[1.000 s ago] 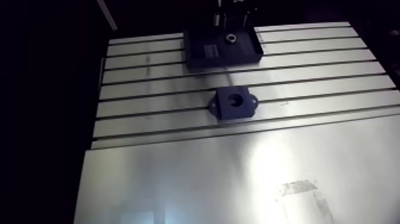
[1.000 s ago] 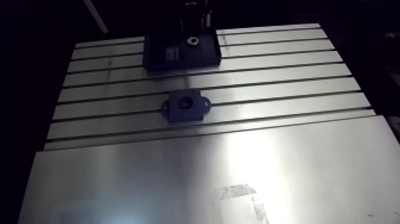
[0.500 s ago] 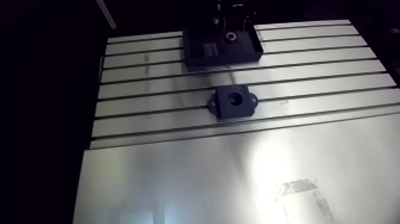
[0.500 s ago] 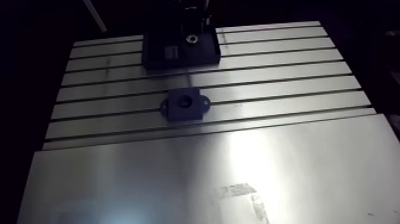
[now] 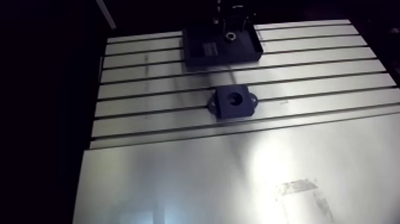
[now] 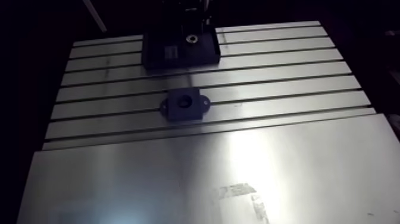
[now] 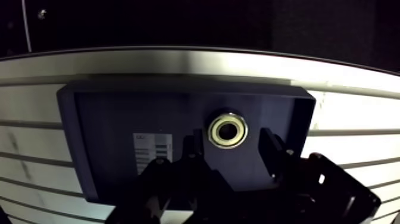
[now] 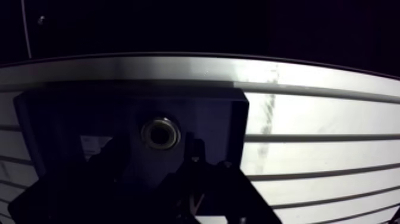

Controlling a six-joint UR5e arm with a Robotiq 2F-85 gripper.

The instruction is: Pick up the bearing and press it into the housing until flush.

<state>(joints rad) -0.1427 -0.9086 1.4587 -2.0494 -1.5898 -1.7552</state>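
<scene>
The housing will stay in place when the robot presses the bearing in, because its side ears line up along a slot in the table and show bright fastening spots.
The bearing, a small metal ring, lies flat in a dark shallow tray at the far end of the slotted table. My gripper hangs just over the tray, open. Its two dark fingers stand apart, one on each side of the bearing, and neither touches it. In the arm view the gripper comes down onto the tray right at the bearing. The dark housing, a block with a round bore and two side ears, sits mid-table, nearer than the tray.
A white label is stuck to the tray floor beside the bearing. The tray's raised rim surrounds the bearing. A smooth metal plate covers the near part of the table.
The gripper has come down lower over the tray, so its fingers now bracket the bearing. Bearing, tray and housing stay where they were.
</scene>
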